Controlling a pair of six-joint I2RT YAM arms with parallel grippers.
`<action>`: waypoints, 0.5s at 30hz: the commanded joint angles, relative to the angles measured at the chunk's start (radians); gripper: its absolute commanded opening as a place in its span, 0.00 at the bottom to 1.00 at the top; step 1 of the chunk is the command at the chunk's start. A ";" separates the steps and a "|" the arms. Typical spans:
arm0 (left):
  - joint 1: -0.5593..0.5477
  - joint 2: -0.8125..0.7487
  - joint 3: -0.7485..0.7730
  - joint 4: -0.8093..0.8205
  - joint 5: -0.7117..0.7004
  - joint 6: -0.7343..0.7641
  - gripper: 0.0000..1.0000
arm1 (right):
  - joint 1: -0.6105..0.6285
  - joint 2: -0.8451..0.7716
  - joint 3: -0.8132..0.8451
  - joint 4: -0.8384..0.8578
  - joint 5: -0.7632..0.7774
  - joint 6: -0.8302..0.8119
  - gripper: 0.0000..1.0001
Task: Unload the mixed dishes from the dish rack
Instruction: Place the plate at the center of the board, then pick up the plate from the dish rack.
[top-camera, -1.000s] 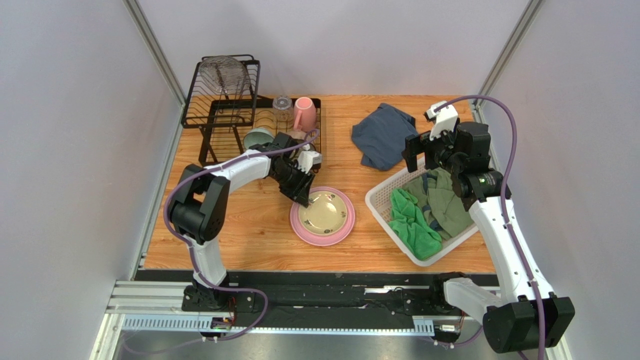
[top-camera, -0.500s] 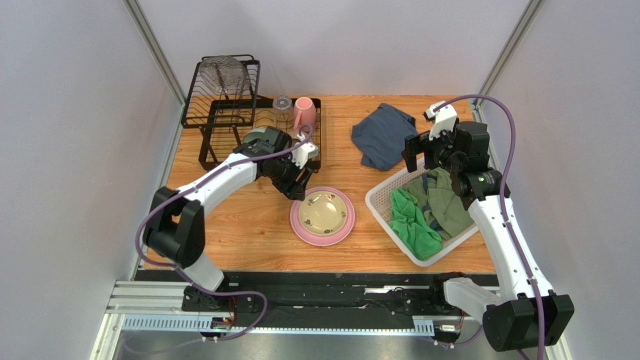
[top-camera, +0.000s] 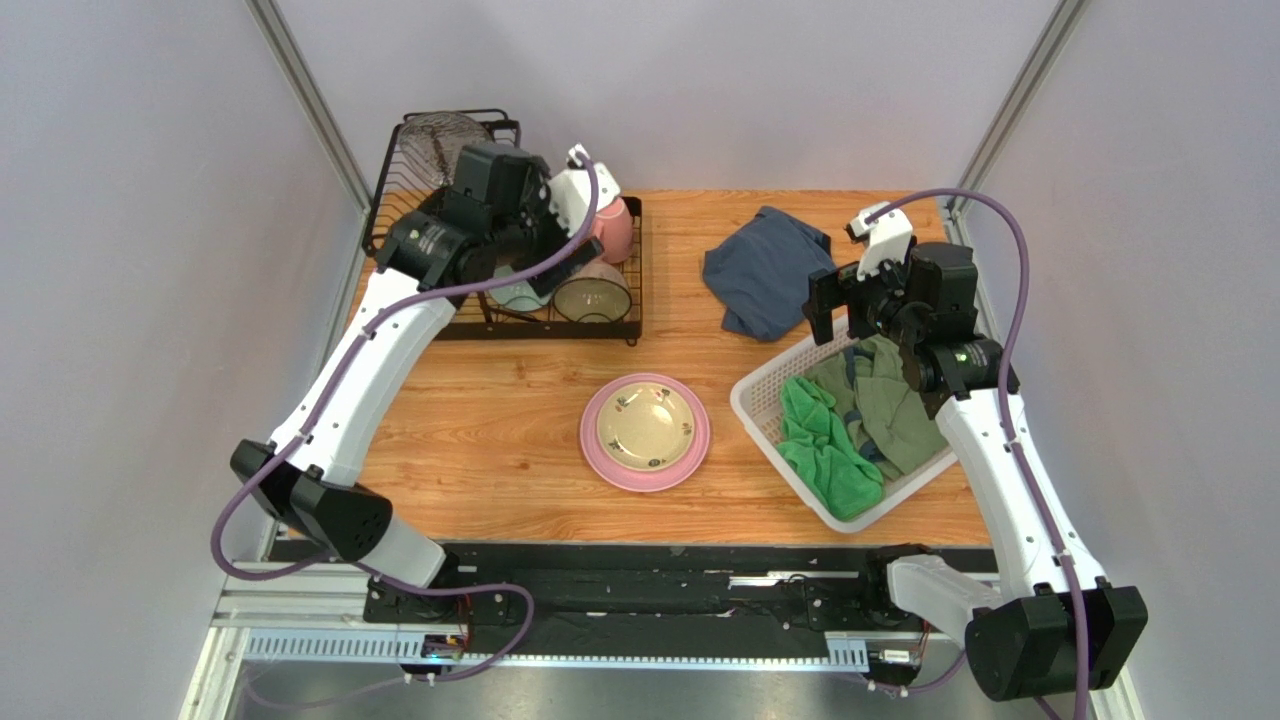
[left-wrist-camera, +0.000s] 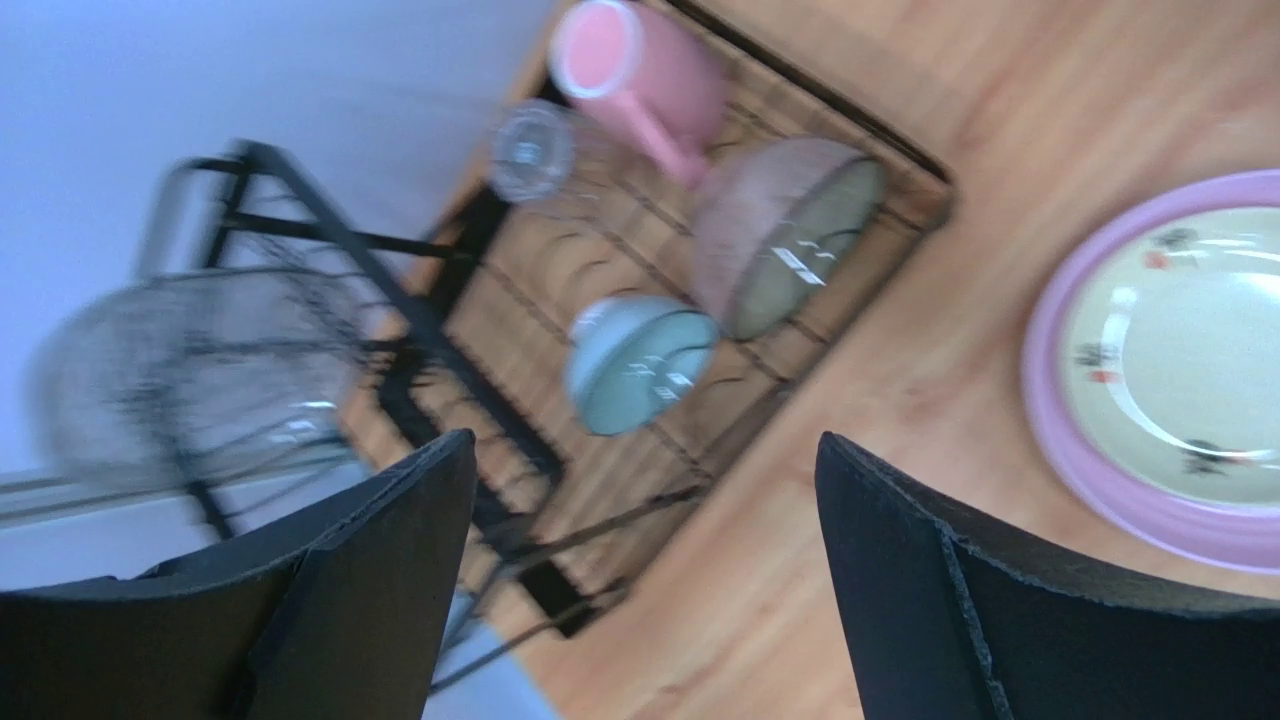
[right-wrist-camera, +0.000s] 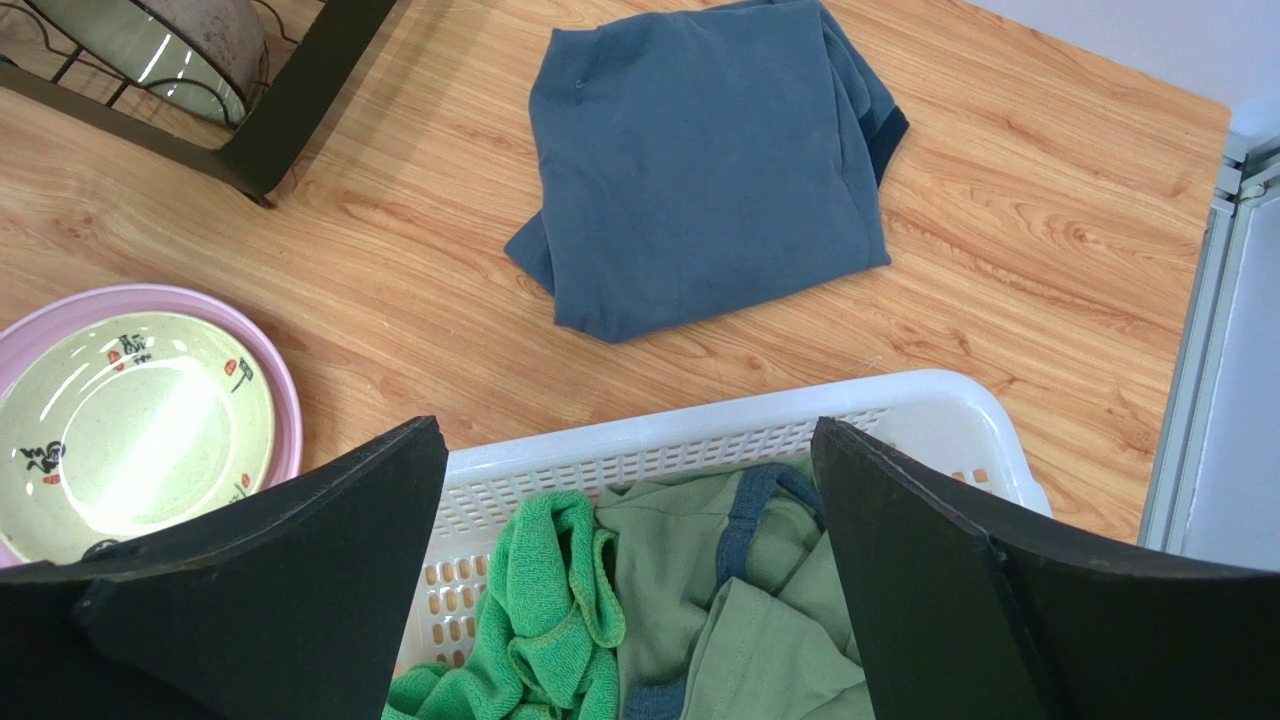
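The clear dish (top-camera: 436, 147) is alone in the raised wire basket and its far rim (top-camera: 470, 120) is free. My left gripper should carry on moving there until its fingers are on both sides of the dish's rim.
The black wire dish rack (top-camera: 627, 324) stands at the far left and holds a pink mug (top-camera: 612, 225), a tan-olive bowl (top-camera: 591, 297) and a pale teal bowl (top-camera: 519, 296). The left wrist view, blurred, looks down on the rack (left-wrist-camera: 451, 330) with mug (left-wrist-camera: 639, 68), clear tumbler (left-wrist-camera: 534, 150), tan bowl (left-wrist-camera: 781, 233) and teal bowl (left-wrist-camera: 639, 360). On the table lies the pink plate (top-camera: 589, 435) with the cream plate (top-camera: 649, 425) on it. My left gripper (top-camera: 579, 195) hovers high over the rack, open and empty. My right gripper (top-camera: 842, 311) hangs open above the white basket.
A white lattice basket (top-camera: 766, 393) full of green clothes (top-camera: 842, 420) sits at the right. A folded blue cloth (top-camera: 766, 270) lies beyond it. The rack's raised wire basket (top-camera: 436, 143) stands in the far left corner. Grey walls close in both sides.
My left arm has risen from the stacked plates and swung back over the rack, its jaws opening wider. The plates stay on the table. The right arm has not moved.
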 joint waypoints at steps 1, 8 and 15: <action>0.032 0.124 0.208 -0.123 -0.191 0.215 0.91 | 0.001 -0.016 0.048 0.008 -0.005 0.002 0.99; 0.069 0.266 0.378 -0.064 -0.310 0.606 0.91 | 0.001 -0.021 0.048 0.007 -0.011 0.001 0.99; 0.094 0.372 0.425 0.041 -0.433 0.864 0.91 | 0.001 -0.028 0.047 0.008 -0.016 0.001 0.99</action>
